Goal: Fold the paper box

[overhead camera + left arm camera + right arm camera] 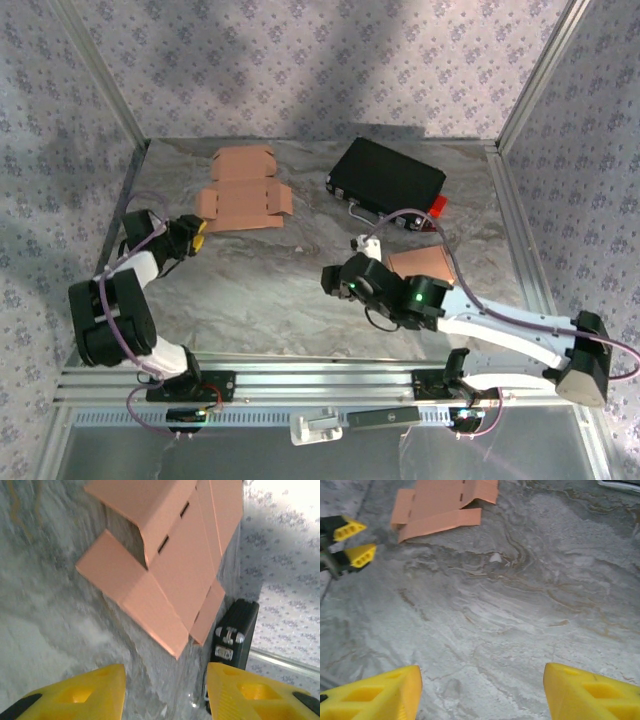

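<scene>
The paper box [243, 196] has its panels joined by slotted creases [173, 529], so it will come along in one piece and bend along those creases when I lift and pull it.
The unfolded orange-brown paper box [243, 190] lies flat on the marble table at the back left, one flap slightly raised. My left gripper [193, 235] sits just to the near left of it, open, yellow fingers apart with nothing between them. In the left wrist view the paper box [165, 565] lies just ahead of the left gripper [167, 695]. My right gripper [330, 278] hovers over the table's middle, open and empty. In the right wrist view the paper box [440, 507] is far ahead of the right gripper [482, 695], and the left gripper [350, 545] shows at the left.
A black case [388, 180] with metal latches lies at the back right, with a red piece [436, 207] beside it. A second brown cardboard piece [425, 263] lies behind the right arm. Patterned walls and metal frame rails enclose the table.
</scene>
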Motion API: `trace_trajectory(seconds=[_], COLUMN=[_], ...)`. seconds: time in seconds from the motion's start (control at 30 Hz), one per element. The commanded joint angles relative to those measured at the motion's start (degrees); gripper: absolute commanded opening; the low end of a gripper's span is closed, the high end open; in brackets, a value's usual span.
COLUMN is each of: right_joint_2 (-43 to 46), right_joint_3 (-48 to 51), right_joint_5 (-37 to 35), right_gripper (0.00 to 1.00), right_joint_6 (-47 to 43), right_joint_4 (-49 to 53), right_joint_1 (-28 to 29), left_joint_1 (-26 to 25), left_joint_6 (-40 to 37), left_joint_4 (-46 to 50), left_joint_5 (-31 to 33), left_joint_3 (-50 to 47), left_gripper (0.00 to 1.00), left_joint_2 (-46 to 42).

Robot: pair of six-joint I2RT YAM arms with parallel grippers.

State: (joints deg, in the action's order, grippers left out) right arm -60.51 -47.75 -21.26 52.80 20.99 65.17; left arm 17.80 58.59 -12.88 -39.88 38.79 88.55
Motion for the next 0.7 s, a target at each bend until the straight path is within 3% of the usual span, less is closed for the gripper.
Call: trace_trajectory(seconds=[0.0,0.13,0.33,0.67], right_joint_2=[6.08,12.23,14.29,12.64], right_joint_3=[4.94,10.04,10.05,9.07], right_joint_5=[1.57,2.18,1.09,2.38], right_gripper=[0.69,0.71,0.72,0.72], right_joint_6=[0.87,2.4,2.77,2.49], right_joint_4=[-10.28,-15.75,-14.3,-12.58], right_joint_1=[1.45,1.74,1.23,0.14], left_joint_1=[1.23,1.23,1.1,-0.9], left_joint_6=[2.7,4.48,9.86,12.47], left_joint_4=[-13.78,-20.4,-29.8,-32.84], left_joint_5=[-2.93,-3.02,-1.18,0.41], left_joint_3=[2.02,3.31,2.82,5.39], left_gripper=[0.45,0.4,0.39,0.37], left_joint_2=[4.8,11.72,17.57,23.09])
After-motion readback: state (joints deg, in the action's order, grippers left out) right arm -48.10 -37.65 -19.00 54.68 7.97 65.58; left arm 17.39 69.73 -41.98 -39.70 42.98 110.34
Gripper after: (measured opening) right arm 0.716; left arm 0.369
